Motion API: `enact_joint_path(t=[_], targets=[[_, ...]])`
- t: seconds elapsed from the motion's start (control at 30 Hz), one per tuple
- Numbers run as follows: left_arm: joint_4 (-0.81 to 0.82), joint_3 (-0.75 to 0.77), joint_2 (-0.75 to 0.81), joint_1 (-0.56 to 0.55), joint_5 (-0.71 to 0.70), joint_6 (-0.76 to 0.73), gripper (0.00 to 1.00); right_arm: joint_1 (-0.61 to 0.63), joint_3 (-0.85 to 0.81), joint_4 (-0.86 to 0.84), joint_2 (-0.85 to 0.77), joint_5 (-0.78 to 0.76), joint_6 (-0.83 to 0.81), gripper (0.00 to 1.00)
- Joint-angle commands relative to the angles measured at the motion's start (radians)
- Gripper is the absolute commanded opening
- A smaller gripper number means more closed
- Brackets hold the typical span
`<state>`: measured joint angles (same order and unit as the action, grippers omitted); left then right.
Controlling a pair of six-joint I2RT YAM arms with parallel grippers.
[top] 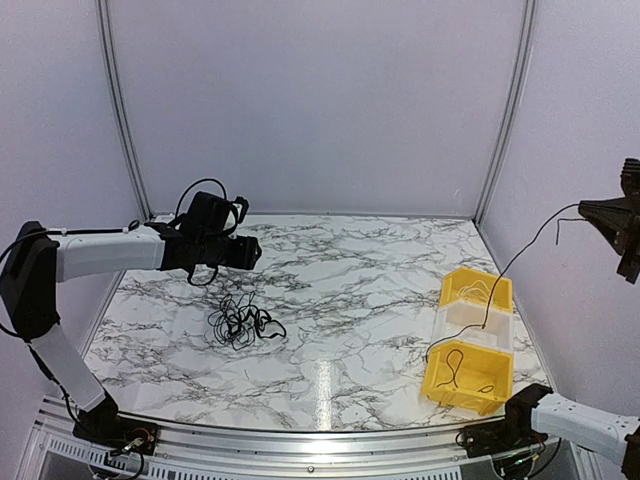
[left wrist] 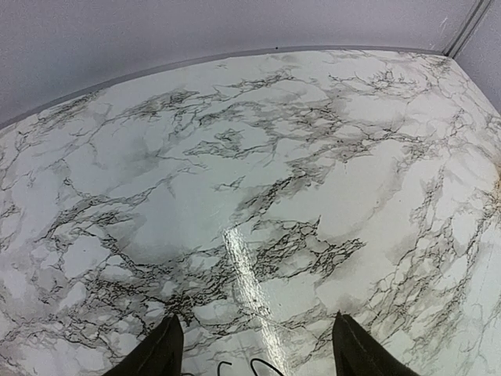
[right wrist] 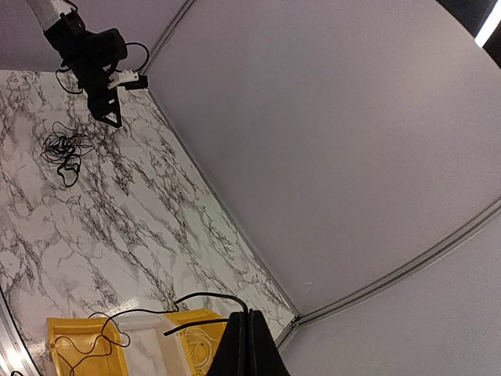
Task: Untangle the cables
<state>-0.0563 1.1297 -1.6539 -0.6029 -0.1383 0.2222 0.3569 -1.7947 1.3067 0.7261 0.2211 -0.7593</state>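
Observation:
The black cable hangs from my raised right gripper across the white bin (top: 484,326), so I should move my right gripper down and lower the cable into the near yellow bin (top: 470,376).
A small tangle of thin black cables (top: 242,320) lies on the marble table left of centre; it also shows in the right wrist view (right wrist: 63,150). My left gripper (top: 245,252) hovers open above and behind the tangle; in the left wrist view only two cable loops (left wrist: 250,366) show between its fingertips (left wrist: 160,352). My right gripper (top: 612,222) is raised high at the right, shut on one black cable (top: 520,258) that hangs down into the bins. The pinched cable (right wrist: 207,298) shows at the closed fingertips (right wrist: 249,333).
Three bins stand in a row at the right: a yellow one (top: 478,290), a white one (top: 470,325) and a near yellow one (top: 468,378) holding a black cable. A coiled white cable (right wrist: 205,348) lies in the far yellow bin. Grey walls enclose the table.

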Motion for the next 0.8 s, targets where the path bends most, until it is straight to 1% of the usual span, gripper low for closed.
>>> enact_joint_path(t=[0.0,0.17,0.47,0.67,0.77], targets=[[0.007,-0.003,0.043,0.005,0.016,0.010,0.68,-0.007,-0.061,-0.108,0.061,0.065,0.065,0.00],[0.007,-0.011,0.053,0.005,0.018,0.012,0.68,-0.007,-0.047,-0.240,0.097,0.066,0.078,0.00],[0.010,-0.012,0.067,0.005,0.023,0.015,0.68,-0.007,-0.017,-0.331,0.123,0.052,0.091,0.00],[0.009,-0.008,0.060,0.004,0.048,0.022,0.68,-0.007,0.072,-0.357,0.172,0.124,0.091,0.00],[0.009,-0.011,0.064,0.005,0.046,0.025,0.68,-0.007,0.146,-0.376,0.179,0.165,0.089,0.00]])
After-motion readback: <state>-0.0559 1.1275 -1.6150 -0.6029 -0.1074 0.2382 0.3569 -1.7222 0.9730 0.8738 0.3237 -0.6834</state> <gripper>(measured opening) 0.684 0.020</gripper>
